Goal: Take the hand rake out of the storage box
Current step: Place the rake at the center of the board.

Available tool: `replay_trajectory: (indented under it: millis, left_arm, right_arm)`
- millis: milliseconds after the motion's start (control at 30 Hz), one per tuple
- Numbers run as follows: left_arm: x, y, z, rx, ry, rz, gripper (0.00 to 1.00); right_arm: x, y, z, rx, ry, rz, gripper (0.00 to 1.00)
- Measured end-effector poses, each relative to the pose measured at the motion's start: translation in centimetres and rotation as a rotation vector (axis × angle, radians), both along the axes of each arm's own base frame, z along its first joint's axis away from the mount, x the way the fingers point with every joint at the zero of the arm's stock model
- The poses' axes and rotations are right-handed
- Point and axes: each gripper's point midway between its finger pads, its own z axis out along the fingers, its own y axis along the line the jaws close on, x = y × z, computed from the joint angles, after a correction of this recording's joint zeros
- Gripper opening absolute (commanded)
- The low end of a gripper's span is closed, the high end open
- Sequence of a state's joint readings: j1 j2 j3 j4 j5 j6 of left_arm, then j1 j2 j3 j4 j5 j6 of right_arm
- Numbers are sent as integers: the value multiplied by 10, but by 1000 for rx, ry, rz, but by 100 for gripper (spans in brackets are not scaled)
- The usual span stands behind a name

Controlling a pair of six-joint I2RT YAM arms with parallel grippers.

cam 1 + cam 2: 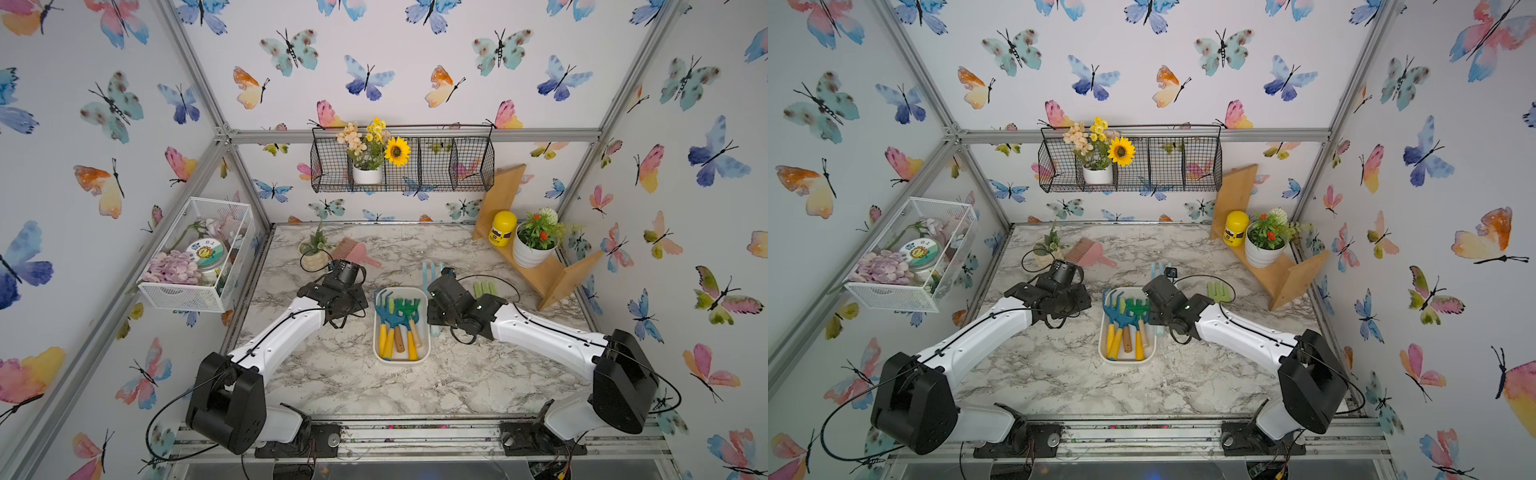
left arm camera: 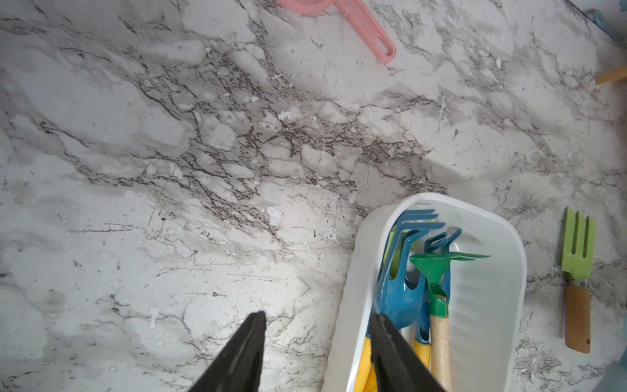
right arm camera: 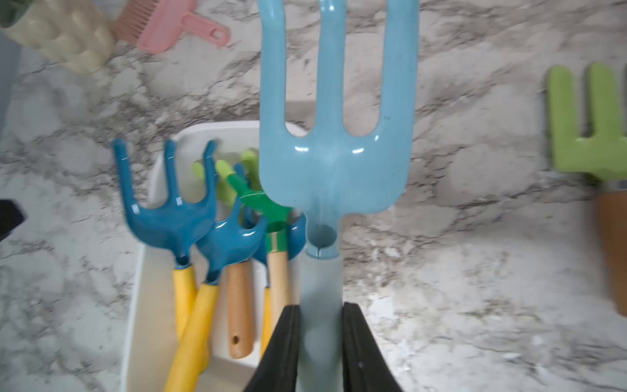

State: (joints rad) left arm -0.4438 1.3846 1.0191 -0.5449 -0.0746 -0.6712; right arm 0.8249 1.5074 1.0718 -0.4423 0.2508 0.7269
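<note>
The light blue hand rake (image 1: 432,273) is hanging parallel to the light green fork (image 1: 485,288), so my right gripper should keep carrying it there until it lies next to the fork.
The white storage box (image 1: 401,360) (image 1: 1127,360) sits mid-table and holds several hand rakes: dark blue heads on yellow handles (image 1: 390,322) and a green head on a wooden handle (image 3: 268,203). My right gripper (image 3: 320,307) is shut on the handle of a light blue hand rake (image 3: 336,169) (image 1: 428,272). This rake hangs just outside the box's right wall, its tines pointing to the far side. My left gripper (image 2: 317,315) is open and holds nothing. It hovers over the box's left wall (image 2: 356,271), one finger over the table and one over the box.
A light green fork with a wooden handle (image 1: 484,288) (image 2: 576,244) lies on the table right of the box. A pink comb (image 1: 353,251) and a cream plant pot (image 1: 313,253) stand at the back left. A wooden shelf (image 1: 540,274) with a potted plant fills the back right corner.
</note>
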Motion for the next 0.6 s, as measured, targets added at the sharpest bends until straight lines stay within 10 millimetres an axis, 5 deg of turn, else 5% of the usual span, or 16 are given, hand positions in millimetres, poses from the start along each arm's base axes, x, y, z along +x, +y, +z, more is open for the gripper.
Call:
replay_trajectory:
  millis: [200, 600]
  left_arm:
    - [-2, 1, 3, 0, -6, -3, 54]
    - [-4, 2, 2, 10, 7, -8, 54]
  right_arm:
    - [22, -58, -25, -143, 58, 3, 10]
    - [29, -97, -83, -291, 204, 23, 10]
